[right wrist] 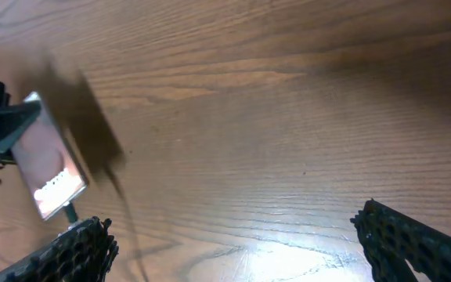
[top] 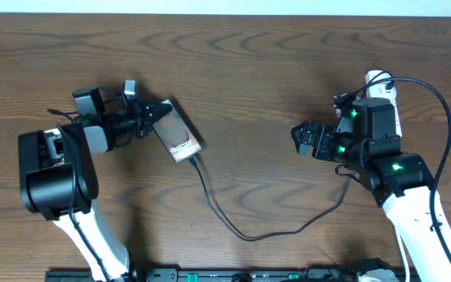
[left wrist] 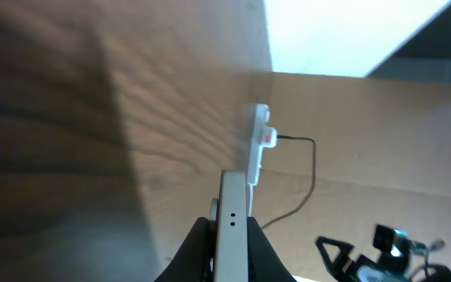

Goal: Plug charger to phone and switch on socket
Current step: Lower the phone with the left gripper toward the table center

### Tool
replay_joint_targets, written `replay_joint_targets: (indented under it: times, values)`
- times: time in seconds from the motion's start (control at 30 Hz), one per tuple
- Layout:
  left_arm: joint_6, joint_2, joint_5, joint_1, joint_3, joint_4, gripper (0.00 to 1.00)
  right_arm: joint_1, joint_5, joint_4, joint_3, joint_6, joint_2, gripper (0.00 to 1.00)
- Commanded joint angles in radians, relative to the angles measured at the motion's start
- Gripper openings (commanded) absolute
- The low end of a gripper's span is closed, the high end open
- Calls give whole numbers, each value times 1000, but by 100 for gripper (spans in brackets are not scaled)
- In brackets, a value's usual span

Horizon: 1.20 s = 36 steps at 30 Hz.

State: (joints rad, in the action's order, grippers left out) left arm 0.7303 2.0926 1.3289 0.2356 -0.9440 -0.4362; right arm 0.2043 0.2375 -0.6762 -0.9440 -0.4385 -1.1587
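Note:
My left gripper should keep lowering the phone and let go when it lies flat, because the charger plug is in the phone's near end (top: 192, 158) and there is clear table below.
The phone (top: 178, 135) is held slanted just above the left of the wooden table, lettering toward its near end. My left gripper (top: 160, 116) is shut on the phone's far end; the left wrist view shows the phone's pale edge (left wrist: 232, 235) pinched between the black fingers. The charger cable (top: 245, 233) runs from the phone's near end in a long loop toward the right arm, and its plug tip (right wrist: 70, 211) sits against the phone (right wrist: 47, 163). The white socket (top: 381, 83) is mostly hidden behind the right arm; its red mark shows on the socket (left wrist: 257, 149). My right gripper (top: 304, 139) is open and holds nothing.
The right arm's body (top: 394, 168) covers most of the socket. A thick black robot cable (top: 443, 117) arcs over the right side. A dark rail (top: 210, 275) lines the table's near edge.

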Motion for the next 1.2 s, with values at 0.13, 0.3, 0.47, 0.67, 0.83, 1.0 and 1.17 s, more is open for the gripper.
replay_joint_targets:
  times: [0.13,0.3,0.47,0.67,0.83,1.0,1.17]
  values:
    - [-16,8,-117,1,-2,71,7,1,-16,-1,-8,13,-8,99]
    - [-17,8,-243,1,-2,189,7,1,-23,-1,-8,13,-29,99]
    - [-73,8,-329,1,-2,301,7,1,-22,3,-8,13,-61,99]
    - [-72,8,-337,1,-2,318,8,1,-22,10,-8,13,-90,99]
    - [-72,8,-425,1,-2,421,7,1,-22,10,-8,13,-97,99]
    - [-84,8,-489,1,-2,485,8,1,-22,10,-8,13,-97,99]
    - [-84,8,-489,1,-2,485,31,1,-22,10,-8,13,-97,99]
